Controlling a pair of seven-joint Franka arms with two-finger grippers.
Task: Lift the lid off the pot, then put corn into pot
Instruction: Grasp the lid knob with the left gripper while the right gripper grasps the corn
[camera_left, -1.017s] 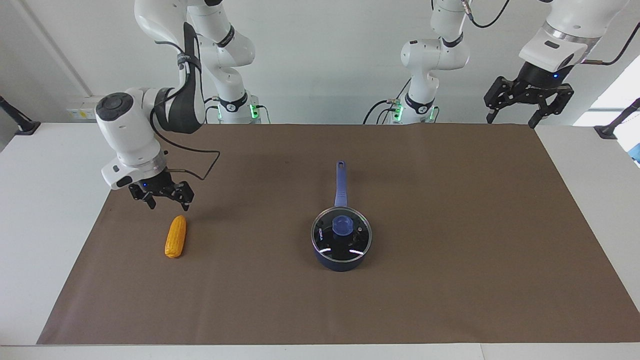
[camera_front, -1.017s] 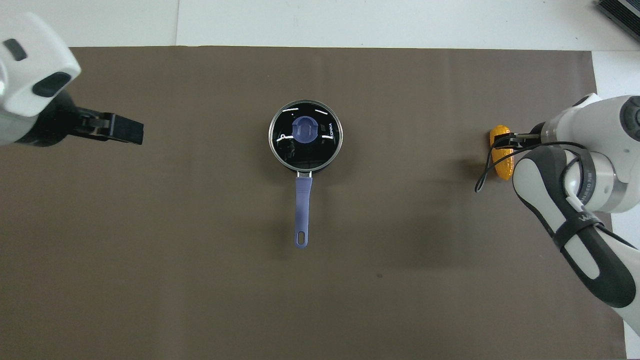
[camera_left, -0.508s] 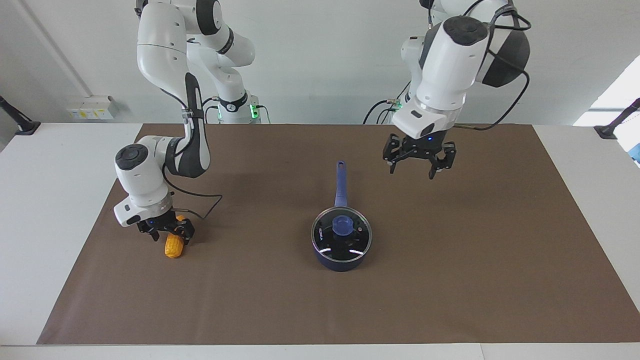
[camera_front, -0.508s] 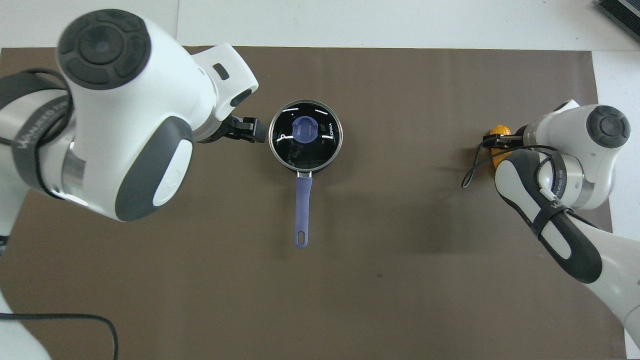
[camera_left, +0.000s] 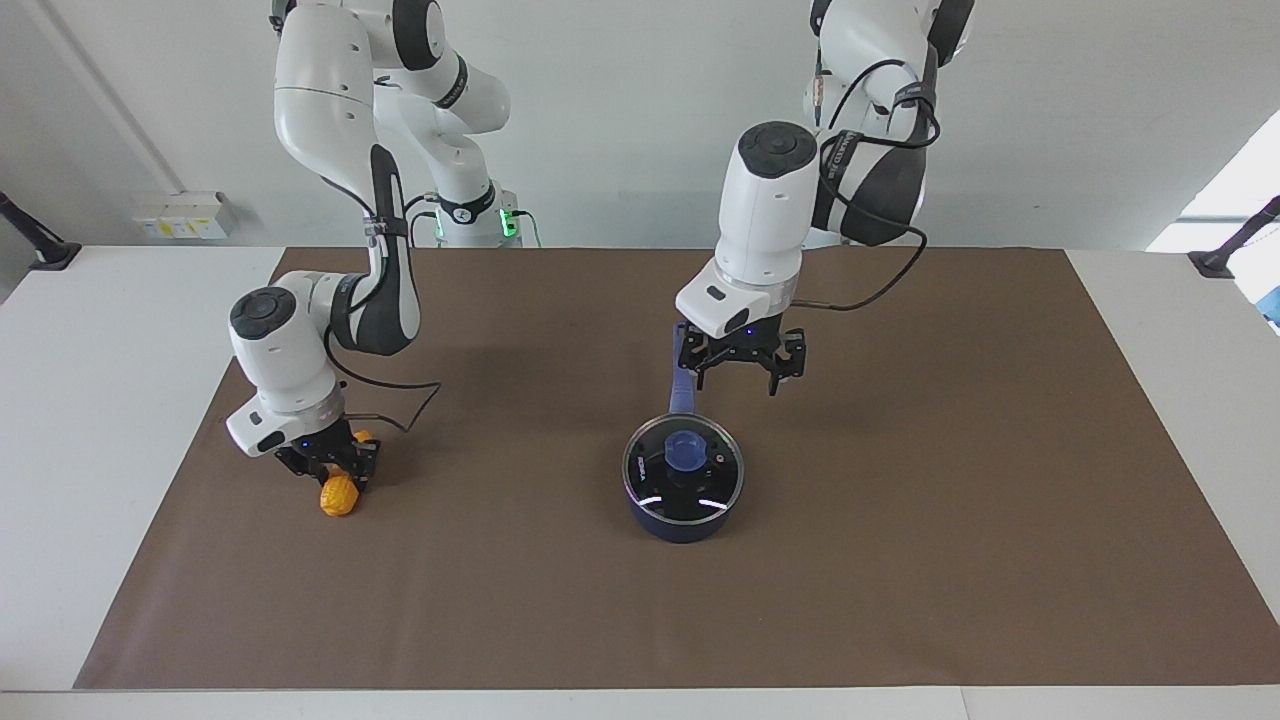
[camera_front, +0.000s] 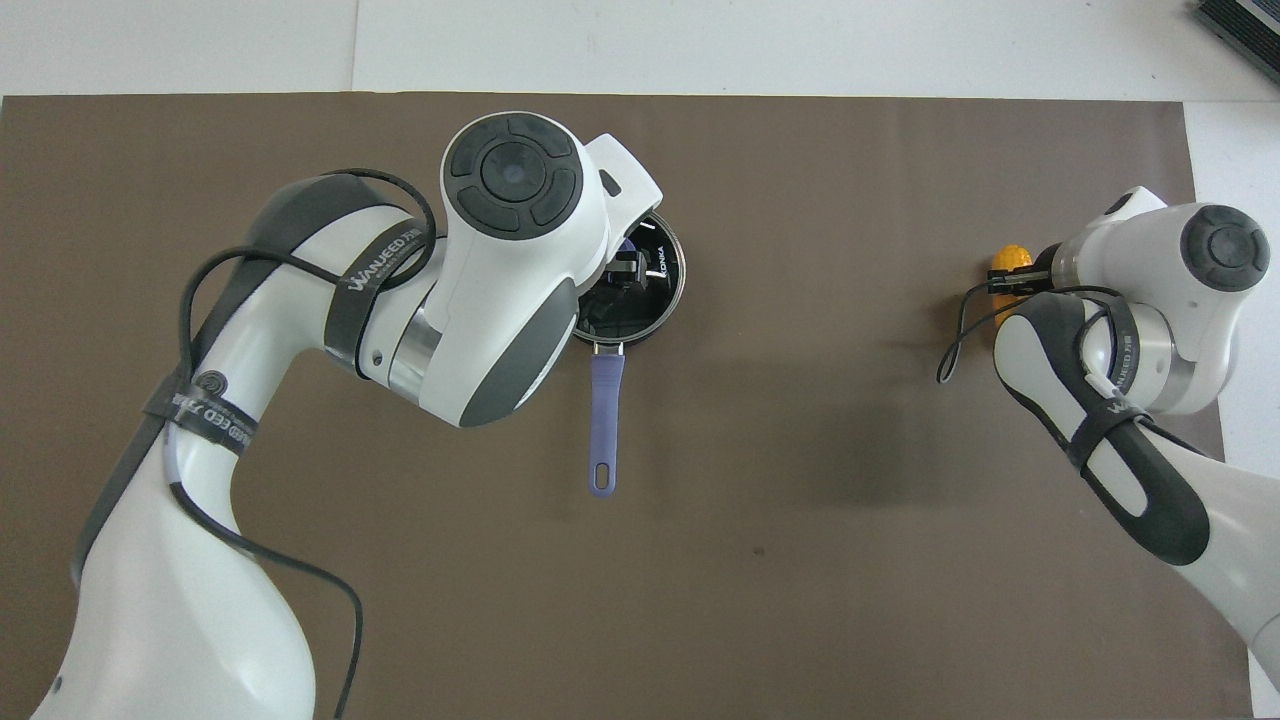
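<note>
Next, my left gripper takes the blue knob (camera_left: 686, 450) and moves the glass lid to the side first, because the lid covers the pot (camera_left: 681, 482) while my right gripper is holding the corn.
The dark blue pot (camera_left: 681, 526) stands mid-table with its glass lid (camera_left: 655, 482) on it, blue knob (camera_left: 685, 452) up. Its long handle (camera_left: 682, 372) points toward the robots. My left gripper (camera_left: 738, 378) is open in the air over the middle of the lid, clear of it. In the overhead view the left arm covers most of the lid (camera_front: 662, 270), and the handle (camera_front: 603, 420) shows. My right gripper (camera_left: 332, 472) is down at the mat, shut on the yellow corn (camera_left: 338, 497). One end of the corn (camera_front: 1010, 258) shows in the overhead view.
A brown mat (camera_left: 900, 560) covers the table. Bare white table (camera_left: 100, 400) lies off each end of it. A black cable (camera_left: 400, 400) hangs from the right wrist near the corn.
My left arm swung in from the table's end to over the pot. My right gripper dropped onto the corn and closed on it, and the corn now looks shorter and turned.
</note>
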